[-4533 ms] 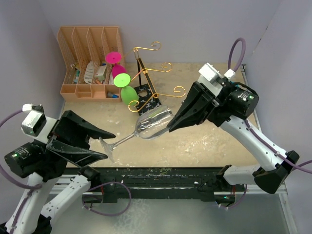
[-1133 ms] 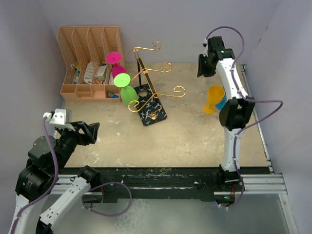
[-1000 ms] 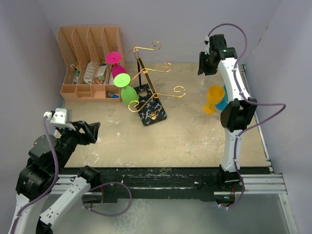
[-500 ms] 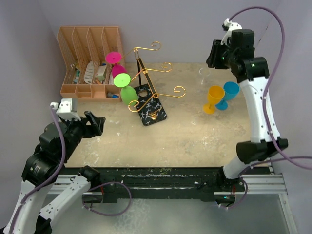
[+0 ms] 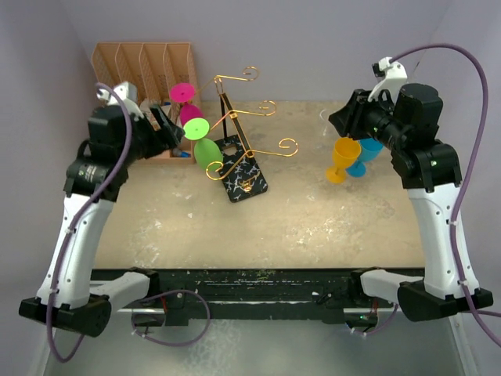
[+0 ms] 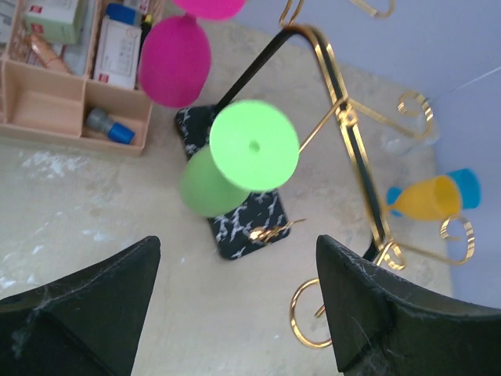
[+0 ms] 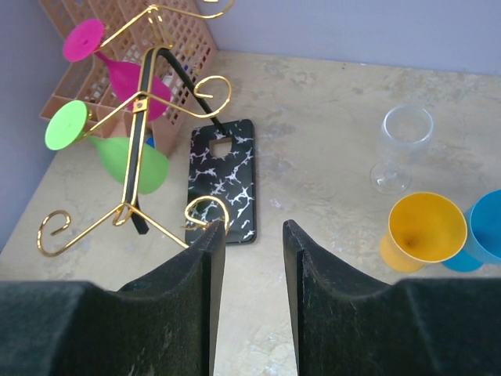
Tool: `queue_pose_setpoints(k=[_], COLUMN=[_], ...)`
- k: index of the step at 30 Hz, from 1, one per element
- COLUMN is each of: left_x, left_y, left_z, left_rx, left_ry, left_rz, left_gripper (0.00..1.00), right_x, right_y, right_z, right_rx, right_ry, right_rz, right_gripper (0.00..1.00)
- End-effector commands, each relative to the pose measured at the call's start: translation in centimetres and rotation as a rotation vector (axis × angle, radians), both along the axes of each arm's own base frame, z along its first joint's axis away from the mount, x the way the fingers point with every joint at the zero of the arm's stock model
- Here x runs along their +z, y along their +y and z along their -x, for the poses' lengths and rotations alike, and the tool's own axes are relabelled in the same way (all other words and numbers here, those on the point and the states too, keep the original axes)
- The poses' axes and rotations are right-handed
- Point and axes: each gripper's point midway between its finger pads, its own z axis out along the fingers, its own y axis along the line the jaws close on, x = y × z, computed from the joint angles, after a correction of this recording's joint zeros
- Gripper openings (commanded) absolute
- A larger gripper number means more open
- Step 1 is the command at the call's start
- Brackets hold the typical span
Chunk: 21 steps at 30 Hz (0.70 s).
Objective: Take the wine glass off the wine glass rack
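Observation:
The green wine glass (image 5: 207, 153) is hanging across the rack from my right gripper. My left gripper should therefore pinch its upturned base (image 5: 196, 128) and pull the glass off.
The wine glass rack (image 5: 232, 115) stands mid-table on its black marbled base (image 5: 243, 177). A green wine glass (image 5: 203, 142) and a pink wine glass (image 5: 186, 103) hang upside down from its left arms. My left gripper (image 5: 167, 129) hovers just left of them, open and empty. In the left wrist view the green glass (image 6: 252, 146) lies ahead of the left gripper (image 6: 237, 247), apart from both fingers. My right gripper (image 5: 342, 124) is up at the right, open with a narrower gap, holding nothing. The right wrist view shows the right gripper (image 7: 252, 231) with the rack (image 7: 141, 133) off to its left.
An orange slotted organiser (image 5: 145, 66) with small items fills the back left corner, right behind the hanging glasses. On the table at the right stand a clear glass (image 7: 403, 145), a yellow goblet (image 5: 343, 158) and a blue goblet (image 5: 366, 153). Purple walls close in on both sides.
My left arm has come down and swung to the rack's left side, its jaws opening wider. My right arm has moved toward the far wall, jaws opening. The clear glass held earlier now stands at the right.

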Motion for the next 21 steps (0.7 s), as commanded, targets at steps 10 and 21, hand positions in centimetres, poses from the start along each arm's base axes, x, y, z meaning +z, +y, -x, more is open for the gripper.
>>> queue_pose_setpoints(k=[10,21], left_x=[2.8,-0.7], left_y=[-0.9,-0.9], left_z=[-5.7,-6.2], left_rx=[-0.259,-0.272], left_ry=[-0.013,0.027], left_rz=[0.374,0.461], left_gripper=[0.77,0.74], right_x=[2.4,2.5], right_y=[1.7,2.1], right_z=[1.9,2.2], right_rx=[0.112,0.134], right_ry=[-0.093,-0.099], right_rz=[-0.058,-0.068], right_gripper=[0.38,0.38])
